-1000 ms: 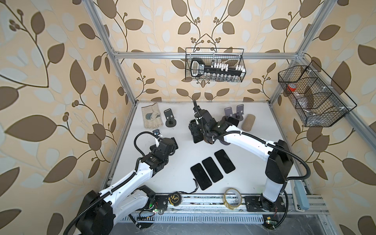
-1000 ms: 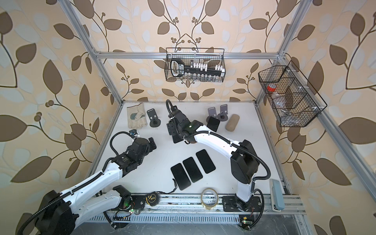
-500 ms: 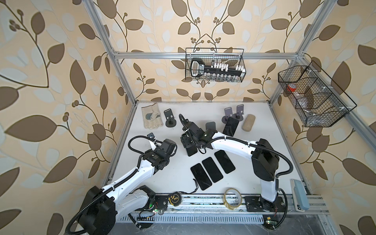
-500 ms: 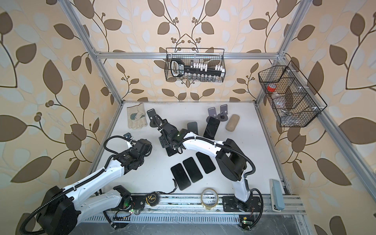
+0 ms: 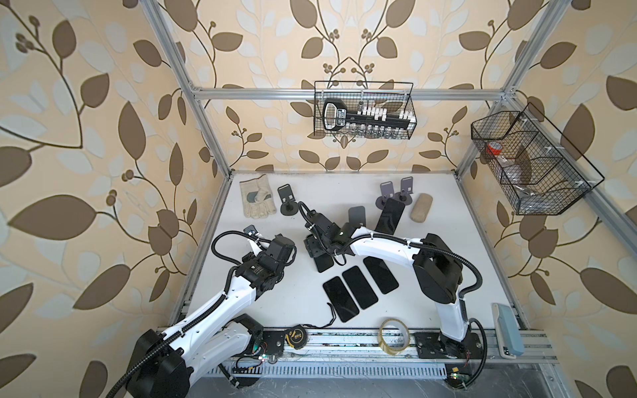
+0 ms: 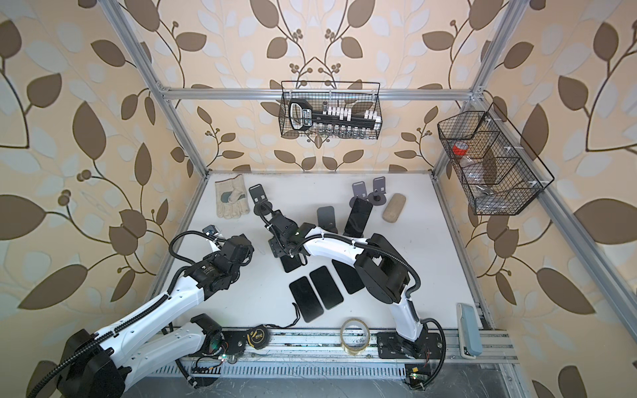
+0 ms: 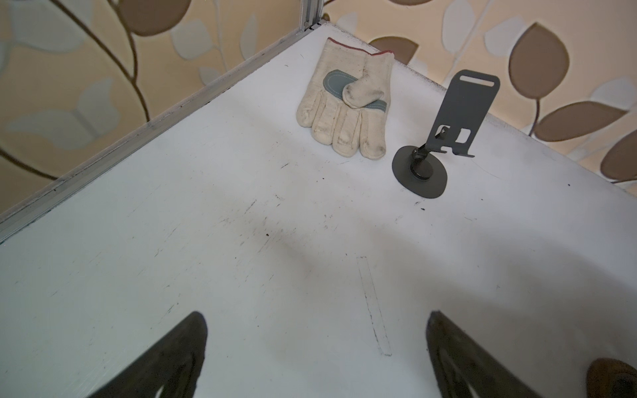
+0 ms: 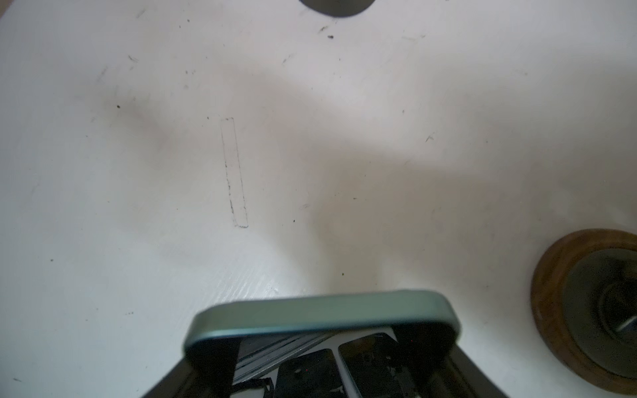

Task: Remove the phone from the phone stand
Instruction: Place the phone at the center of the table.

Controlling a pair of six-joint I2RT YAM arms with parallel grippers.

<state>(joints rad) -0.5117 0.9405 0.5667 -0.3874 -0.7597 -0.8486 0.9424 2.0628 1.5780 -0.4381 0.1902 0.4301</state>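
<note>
The held phone's screen (image 8: 322, 371) is facing up over a clear patch of white table (image 8: 325, 273), so I should keep lowering the phone with my right gripper until it lies flat, then let go.
My right gripper (image 5: 315, 246) (image 8: 320, 348) is shut on a dark phone (image 5: 324, 263) (image 8: 320, 310) with a grey-green edge. It holds the phone tilted and low over the white table, just beyond three black phones (image 5: 358, 286) that lie flat. An empty phone stand (image 5: 356, 215) stands behind the right arm. Beside it another black phone (image 5: 389, 215) leans on a stand. My left gripper (image 5: 289, 248) (image 7: 317, 324) hangs open over bare table to the left, with nothing between its fingers.
A work glove (image 5: 256, 201) and an empty stand (image 5: 287, 200) sit at the back left, two more stands (image 5: 396, 189) and a beige block (image 5: 421, 206) at the back right. A tape roll (image 5: 394, 336) and tape measure (image 5: 297, 334) lie on the front rail. A round brown-rimmed disc (image 8: 593, 310) is close by.
My right arm has carried the phone away from the stands, leftward and toward the front, and lowered it near the flat phones. The left arm has shifted slightly.
</note>
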